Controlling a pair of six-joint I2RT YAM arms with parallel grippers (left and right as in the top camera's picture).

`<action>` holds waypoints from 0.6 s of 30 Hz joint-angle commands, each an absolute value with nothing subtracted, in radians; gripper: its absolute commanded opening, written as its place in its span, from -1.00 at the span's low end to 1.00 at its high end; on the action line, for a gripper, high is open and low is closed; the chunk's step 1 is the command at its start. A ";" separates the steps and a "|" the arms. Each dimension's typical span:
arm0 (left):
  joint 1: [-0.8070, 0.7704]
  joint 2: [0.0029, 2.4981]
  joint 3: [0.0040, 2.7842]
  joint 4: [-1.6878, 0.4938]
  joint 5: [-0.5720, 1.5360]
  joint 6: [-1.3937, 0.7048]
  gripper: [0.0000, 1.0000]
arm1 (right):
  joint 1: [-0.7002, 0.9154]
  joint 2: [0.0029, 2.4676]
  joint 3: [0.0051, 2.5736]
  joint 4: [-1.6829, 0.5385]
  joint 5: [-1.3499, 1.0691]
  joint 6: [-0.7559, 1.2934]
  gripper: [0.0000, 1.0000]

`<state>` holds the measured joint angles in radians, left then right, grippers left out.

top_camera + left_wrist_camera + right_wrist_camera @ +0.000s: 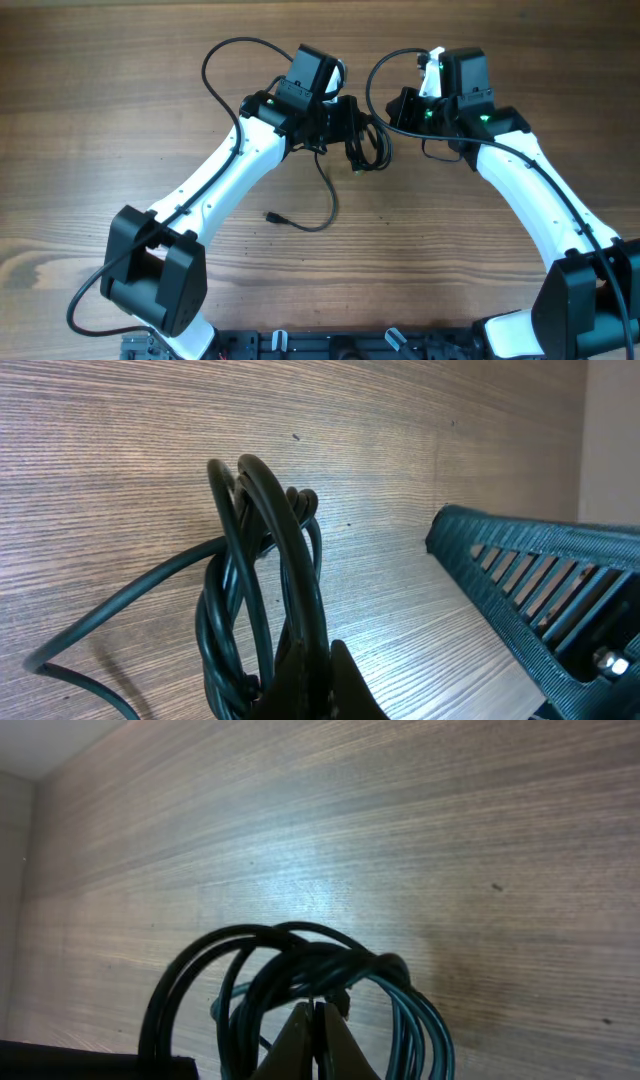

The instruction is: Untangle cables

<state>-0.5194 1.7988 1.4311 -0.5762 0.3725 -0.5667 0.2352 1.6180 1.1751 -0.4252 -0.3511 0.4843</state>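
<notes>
My right gripper should pull a strand of cable away while my left gripper holds the bundle of cables, because several cable loops bunch and cross (312, 966) at my right gripper.
A coiled bundle of black cable (366, 148) hangs between my two grippers over the middle of the wooden table. My left gripper (350, 128) is shut on the bundle from the left. In the left wrist view its fingers (318, 678) pinch strands at the bottom of the loops (250, 540). My right gripper (393, 118) is at the bundle's right side. In the right wrist view its fingers (315, 1015) are shut, tips pinched against the loops (300, 952). A loose cable end with a plug (273, 216) trails down-left onto the table.
The bare wooden table (110, 120) surrounds the work spot. The right gripper's ribbed finger (520, 590) shows close by in the left wrist view. The arms' own wires loop at the back (215, 60). The arm bases (150, 270) stand at the front edge.
</notes>
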 commanded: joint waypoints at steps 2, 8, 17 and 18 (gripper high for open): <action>-0.522 1.762 1.433 -0.568 0.393 -0.540 -0.92 | 0.238 1.631 1.185 -0.472 -0.368 0.443 -0.90; -0.505 1.760 1.433 -0.569 0.641 -0.093 -0.92 | 0.187 1.631 1.185 -0.474 -0.510 0.396 -0.90; -0.402 1.760 1.433 -0.571 0.923 0.075 -0.92 | -0.019 1.631 1.186 -0.490 -0.949 0.094 -0.59; -0.393 1.760 1.433 -0.571 0.951 0.075 -0.92 | -0.021 1.631 1.186 -0.501 -0.962 0.057 -0.56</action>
<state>-0.4229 1.7988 1.4311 -0.5766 0.8146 0.0170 -0.0113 1.6180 1.1751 -0.4824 -0.8429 0.1951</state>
